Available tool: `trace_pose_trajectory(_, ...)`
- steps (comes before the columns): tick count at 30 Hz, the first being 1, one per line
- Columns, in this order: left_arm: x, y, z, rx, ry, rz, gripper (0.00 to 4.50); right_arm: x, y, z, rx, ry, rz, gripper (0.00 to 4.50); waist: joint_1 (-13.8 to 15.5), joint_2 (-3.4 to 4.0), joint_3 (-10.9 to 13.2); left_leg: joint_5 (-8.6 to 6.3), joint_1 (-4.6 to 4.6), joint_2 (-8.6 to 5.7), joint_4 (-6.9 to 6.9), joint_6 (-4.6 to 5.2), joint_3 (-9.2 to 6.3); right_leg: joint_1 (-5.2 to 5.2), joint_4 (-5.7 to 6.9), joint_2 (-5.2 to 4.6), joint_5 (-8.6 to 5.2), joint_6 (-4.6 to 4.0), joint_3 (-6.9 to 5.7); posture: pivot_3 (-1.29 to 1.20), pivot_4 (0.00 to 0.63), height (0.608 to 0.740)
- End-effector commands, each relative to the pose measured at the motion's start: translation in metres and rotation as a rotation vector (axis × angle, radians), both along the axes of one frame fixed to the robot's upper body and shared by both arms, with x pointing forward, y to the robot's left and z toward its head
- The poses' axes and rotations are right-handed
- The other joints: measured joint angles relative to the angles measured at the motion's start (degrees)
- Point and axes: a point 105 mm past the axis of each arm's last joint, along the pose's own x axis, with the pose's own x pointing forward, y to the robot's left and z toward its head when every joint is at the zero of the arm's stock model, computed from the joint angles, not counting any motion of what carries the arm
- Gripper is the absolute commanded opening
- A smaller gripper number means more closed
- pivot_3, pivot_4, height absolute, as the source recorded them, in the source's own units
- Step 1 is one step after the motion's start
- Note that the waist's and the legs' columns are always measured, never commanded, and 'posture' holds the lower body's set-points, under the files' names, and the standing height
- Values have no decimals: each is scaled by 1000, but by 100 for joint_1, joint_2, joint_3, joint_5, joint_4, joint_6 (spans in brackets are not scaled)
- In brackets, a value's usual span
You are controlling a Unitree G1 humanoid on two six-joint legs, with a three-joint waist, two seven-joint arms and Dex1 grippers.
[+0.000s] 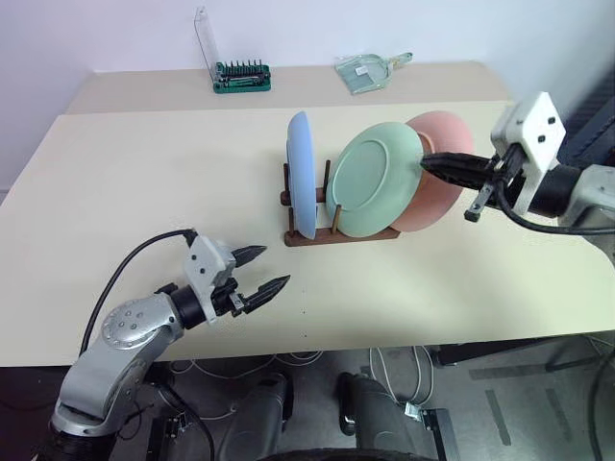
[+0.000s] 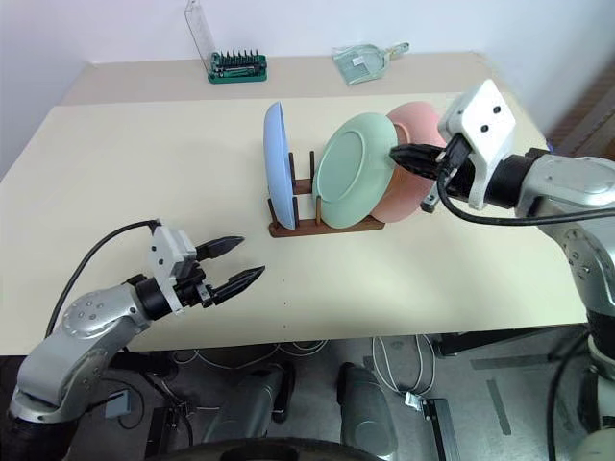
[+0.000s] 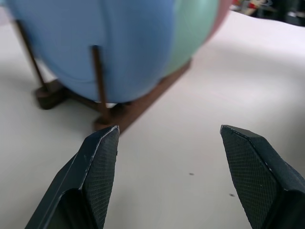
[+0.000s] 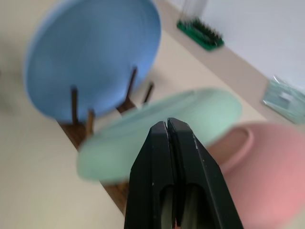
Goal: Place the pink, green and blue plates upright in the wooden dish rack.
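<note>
My right gripper needs to push the green plate (image 1: pixel 363 181) upright, because it is leaning over the pink plate. It should then back out and press the pink plate's outer side (image 1: pixel 462 136).
The wooden dish rack (image 1: pixel 336 237) stands mid-table with all three plates in it. The blue plate (image 1: pixel 301 173) is upright at its left end. Beside it the green plate (image 1: pixel 375 182) leans to the right, and the pink plate (image 1: pixel 432 206) leans behind it at the right end. My right gripper (image 1: pixel 425 163) is shut with nothing between its fingers. Its tips sit at the green plate's right rim, in front of the pink plate; I cannot tell whether they touch. My left gripper (image 1: pixel 276 267) hovers open and empty over the table's front left, pointing at the rack (image 3: pixel 119 114).
A green tool case (image 1: pixel 242 77) with a raised clear lid stands at the back of the table. A pale green dustpan (image 1: pixel 365 72) lies to its right. Bare tabletop (image 1: pixel 144 173) spreads left of the rack. The table's front edge runs just below my left gripper.
</note>
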Motion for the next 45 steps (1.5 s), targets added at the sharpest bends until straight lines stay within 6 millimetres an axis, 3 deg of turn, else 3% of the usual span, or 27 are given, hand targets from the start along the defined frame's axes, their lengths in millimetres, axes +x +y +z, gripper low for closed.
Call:
trace_pose_trajectory(1,-5,-11,7,-6,-16,-83,3506,-4,0,-2,-100,-44,-7,14,10,0,0,0,-1,0,0,0,0,0,0,0,0,0,-1,0,150,740)
trace_pose_trajectory(11,-10,-24,10,-17,-12,-121,3506,6,0,-29,-205,-23,-37,14,9,0,0,0,-2,-2,3,0,0,1,-1,-3,0,0,-2,0,150,740)
trace_pose_trajectory(21,-10,-25,14,-27,-12,-98,3506,-5,44,-11,-112,-101,164,14,10,0,0,1,-1,-2,7,1,0,3,3,0,1,1,-2,0,150,740)
trace_pose_trajectory(28,-10,-24,14,-29,-10,-97,3506,-9,52,-10,-102,-100,196,14,16,0,0,1,-1,-3,11,1,-1,5,2,0,2,1,-3,0,150,740)
trace_pose_trajectory(33,-9,-23,12,-25,-10,-98,3506,0,12,24,-112,-208,40,14,25,0,0,1,-1,-4,13,1,0,5,4,0,2,1,-2,0,150,740)
trace_pose_trajectory(38,-10,-24,10,-28,1,-114,3506,12,-49,50,-202,-308,-221,14,18,0,0,1,-1,-6,16,1,0,7,4,-1,3,2,-3,0,150,740)
trace_pose_trajectory(42,-9,-24,8,-26,1,-128,3506,18,-90,42,-314,-293,-380,14,15,1,-1,1,1,-5,16,1,3,9,4,-1,3,1,-3,0,150,740)
trace_pose_trajectory(45,-8,-24,7,-26,2,-133,3506,20,-104,20,-378,-227,-420,14,6,3,-2,2,3,-4,16,2,4,10,6,-1,3,1,-1,0,150,740)
